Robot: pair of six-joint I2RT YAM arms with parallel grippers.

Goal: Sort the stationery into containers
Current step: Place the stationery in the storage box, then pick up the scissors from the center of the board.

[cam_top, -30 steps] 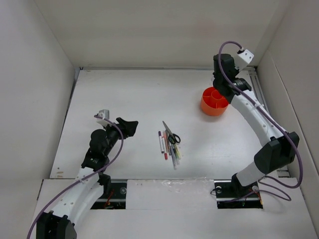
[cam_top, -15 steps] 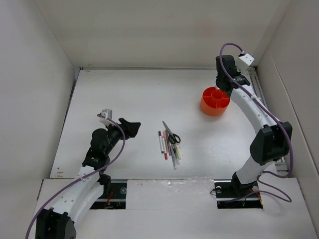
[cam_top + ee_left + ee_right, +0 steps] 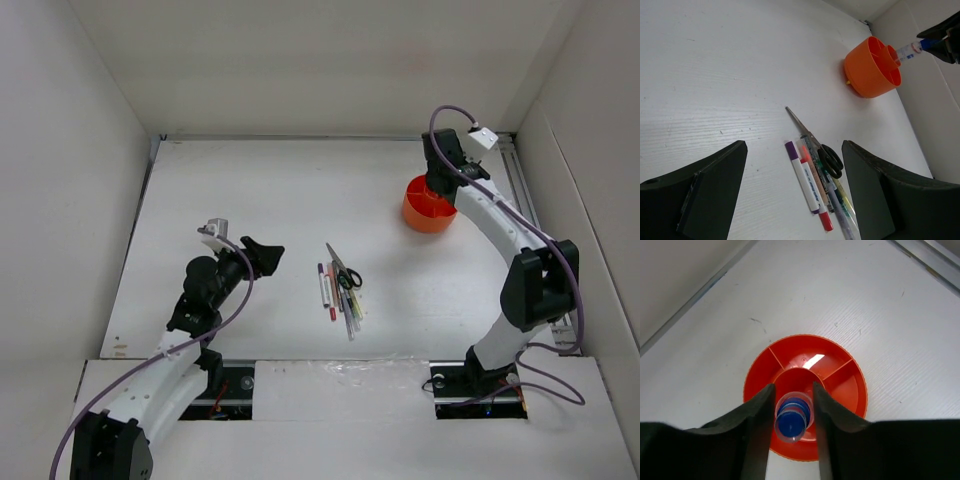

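Next, my right gripper lifts the black-handled scissors off by a handle (image 3: 351,279) and takes the blades to my left gripper, because the scissors are lying across the pens (image 3: 341,270).
The stationery (image 3: 340,293) lies in a tight pile at the table's middle: a white marker with a purple cap (image 3: 802,176), a red-tipped pen, green and yellow ones, and black-handled scissors (image 3: 829,159). My left gripper (image 3: 268,255) is open just left of the pile, which shows between its fingers (image 3: 794,150). The container, a round orange holder (image 3: 428,213) (image 3: 871,70), stands at the back right. My right gripper (image 3: 793,386) is open around a small clear bottle with a blue cap (image 3: 791,421) (image 3: 907,51), letting it go into the holder's inner ring (image 3: 840,385).
White walls enclose the table on the left, back and right. A metal rail (image 3: 515,165) runs along the right wall close behind the holder. Bare white tabletop (image 3: 250,190) lies between the pile and the holder.
My right gripper has swung left with the bottle and now hangs over the holder's middle. The left gripper has crept slightly right toward the pile.
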